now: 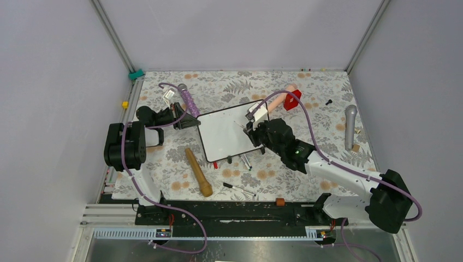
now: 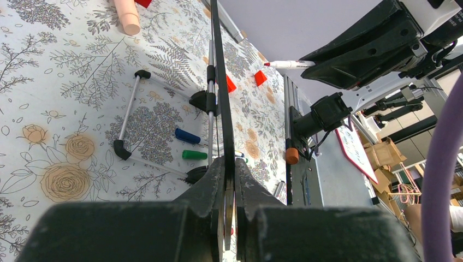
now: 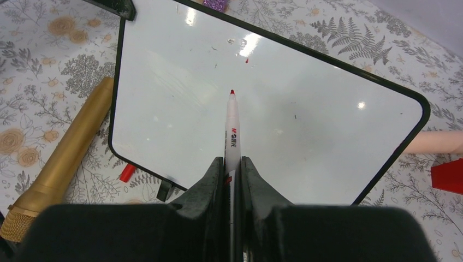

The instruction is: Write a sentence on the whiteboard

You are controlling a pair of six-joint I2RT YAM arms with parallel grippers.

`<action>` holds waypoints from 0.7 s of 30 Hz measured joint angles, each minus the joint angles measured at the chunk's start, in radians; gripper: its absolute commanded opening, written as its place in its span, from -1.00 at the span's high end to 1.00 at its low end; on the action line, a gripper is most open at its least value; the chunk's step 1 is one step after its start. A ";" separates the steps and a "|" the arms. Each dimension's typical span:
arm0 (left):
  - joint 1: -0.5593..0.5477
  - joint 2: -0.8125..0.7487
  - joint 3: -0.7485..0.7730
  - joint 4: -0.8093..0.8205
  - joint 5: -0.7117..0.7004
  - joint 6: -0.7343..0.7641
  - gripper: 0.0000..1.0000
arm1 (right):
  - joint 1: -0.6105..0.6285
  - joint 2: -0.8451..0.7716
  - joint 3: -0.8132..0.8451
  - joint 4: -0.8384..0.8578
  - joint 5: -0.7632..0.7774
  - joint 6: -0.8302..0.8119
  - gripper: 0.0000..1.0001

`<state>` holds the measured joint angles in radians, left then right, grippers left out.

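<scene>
The marker's tip faces the whiteboard's middle (image 1: 233, 123), too far along to begin a sentence, so my right gripper should go to the whiteboard's corner (image 1: 205, 121) by my left gripper.
The whiteboard (image 1: 226, 134) stands tilted on its small black feet at the middle of the flowered table. My left gripper (image 1: 191, 121) is shut on its left edge; in the left wrist view the board's black frame (image 2: 221, 82) runs edge-on straight out of the closed jaws (image 2: 229, 166). My right gripper (image 3: 232, 161) is shut on a white marker (image 3: 233, 125) with a red tip, which points at the board's face (image 3: 164, 98) near its middle. No sentence is in view; the white face carries only a tiny red dot (image 3: 247, 60).
A gold microphone (image 1: 198, 172) lies in front of the board on the left, a purple one (image 1: 190, 101) behind my left gripper, a grey one (image 1: 350, 125) at the right. Blue (image 2: 187, 136) and green (image 2: 194, 155) caps lie under the board. A black pen (image 1: 238, 189) lies nearer the bases.
</scene>
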<state>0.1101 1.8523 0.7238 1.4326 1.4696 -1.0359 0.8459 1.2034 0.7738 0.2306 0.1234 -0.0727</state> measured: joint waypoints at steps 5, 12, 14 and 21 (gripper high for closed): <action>0.000 0.000 0.000 0.000 0.000 0.007 1.00 | 0.000 0.043 0.059 -0.071 -0.034 0.003 1.00; 0.000 0.000 0.000 0.000 0.000 0.008 1.00 | 0.000 0.076 0.141 -0.148 -0.063 0.007 1.00; 0.000 0.000 0.000 0.000 0.000 0.010 1.00 | 0.000 0.076 0.159 -0.151 -0.066 0.010 1.00; 0.000 0.000 0.000 0.000 0.000 0.011 1.00 | 0.000 0.088 0.198 -0.158 -0.073 0.043 1.00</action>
<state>0.1101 1.8523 0.7238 1.4322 1.4700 -1.0252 0.8463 1.2915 0.9718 0.0723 0.0505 -0.0292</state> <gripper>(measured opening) 0.047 0.155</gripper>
